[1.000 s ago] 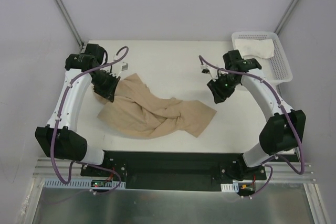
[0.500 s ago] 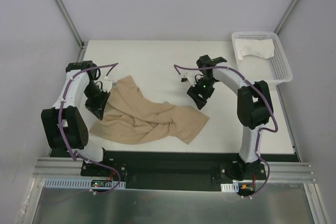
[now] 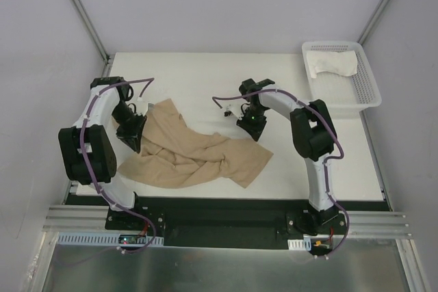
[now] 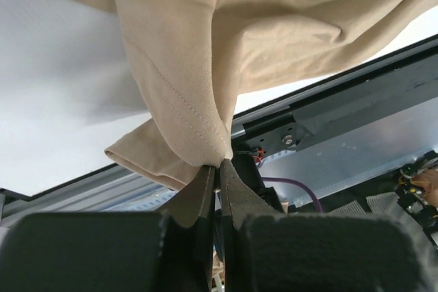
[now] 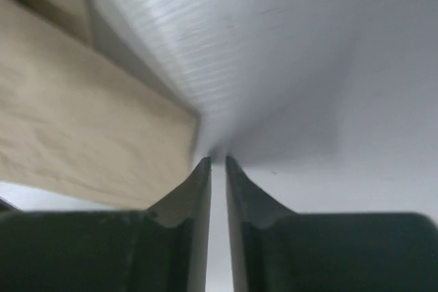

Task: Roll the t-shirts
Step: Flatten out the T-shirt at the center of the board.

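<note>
I should carry the tan t-shirt toward the table's back point(image 3: 152, 73) with my left gripper and then swing it forward to spread it, because it lies in crumpled folds point(image 3: 196, 160) by the table's near edge.
The tan t-shirt point(image 3: 191, 152) lies crumpled and spread across the front middle of the white table point(image 3: 198, 76). My left gripper point(image 3: 133, 136) is at its left edge, shut on a fold of the tan cloth point(image 4: 260, 25); the pinch shows in the left wrist view point(image 4: 219, 167). My right gripper point(image 3: 253, 130) is low over the table just behind the shirt's right part. Its jaws point(image 5: 217, 161) are nearly together with nothing between them, and the tan shirt point(image 5: 75, 135) lies just to their left. The white t-shirt point(image 3: 333, 63) lies in the basket.
A white plastic mesh basket point(image 3: 367, 80) stands at the back right corner of the table. Grey walls enclose the back and sides. A black base bar point(image 3: 219, 213) and metal rail run along the table's near edge.
My right gripper has swung left and toward the front, to the shirt's back right edge. My left gripper, holding the cloth, has drawn the shirt's left part forward and its arm has folded in.
</note>
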Controlling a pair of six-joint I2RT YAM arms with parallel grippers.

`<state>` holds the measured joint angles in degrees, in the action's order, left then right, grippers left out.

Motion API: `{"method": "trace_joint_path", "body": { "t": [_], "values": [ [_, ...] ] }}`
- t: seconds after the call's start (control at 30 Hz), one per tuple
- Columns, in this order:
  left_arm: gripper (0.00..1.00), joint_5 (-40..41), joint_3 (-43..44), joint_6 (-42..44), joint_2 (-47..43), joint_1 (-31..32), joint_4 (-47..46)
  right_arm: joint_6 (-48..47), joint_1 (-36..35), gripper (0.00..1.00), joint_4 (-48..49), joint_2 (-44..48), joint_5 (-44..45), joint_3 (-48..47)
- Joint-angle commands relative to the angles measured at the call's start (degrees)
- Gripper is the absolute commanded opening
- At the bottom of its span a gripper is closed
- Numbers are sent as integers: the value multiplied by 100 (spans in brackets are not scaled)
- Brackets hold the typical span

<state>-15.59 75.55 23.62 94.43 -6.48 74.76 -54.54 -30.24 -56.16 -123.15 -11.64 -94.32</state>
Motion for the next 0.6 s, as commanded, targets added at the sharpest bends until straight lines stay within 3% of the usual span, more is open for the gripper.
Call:
{"method": "trace_joint_path", "body": {
  "t": [0.0,0.03,0.23,0.3,0.33,0.4,0.47,0.57],
  "values": [
    [0,-304,653,-199,522,-29,-199,206,-70,8,-52,-455,250,-138],
    [0,-339,802,-200,654,-29,-208,242,26,1,-79,-464,224,-200],
    [0,-479,2454,-244,1718,-29,38,435,640,1,-404,-78,-233,-1113],
    [0,-480,2938,-244,1956,-20,152,331,747,4,-701,54,-758,-1394],
    [0,-471,3018,-226,1991,-20,170,235,739,27,-790,81,-839,-1404],
    [0,-497,3045,-243,1983,-20,179,199,669,52,-809,177,-962,-1265],
    [0,-602,2862,-252,1878,-20,162,155,511,61,-669,256,-998,-861],
    [0,-734,2406,-322,1589,-20,13,24,256,65,-326,327,-1191,-508]
  ]
}}
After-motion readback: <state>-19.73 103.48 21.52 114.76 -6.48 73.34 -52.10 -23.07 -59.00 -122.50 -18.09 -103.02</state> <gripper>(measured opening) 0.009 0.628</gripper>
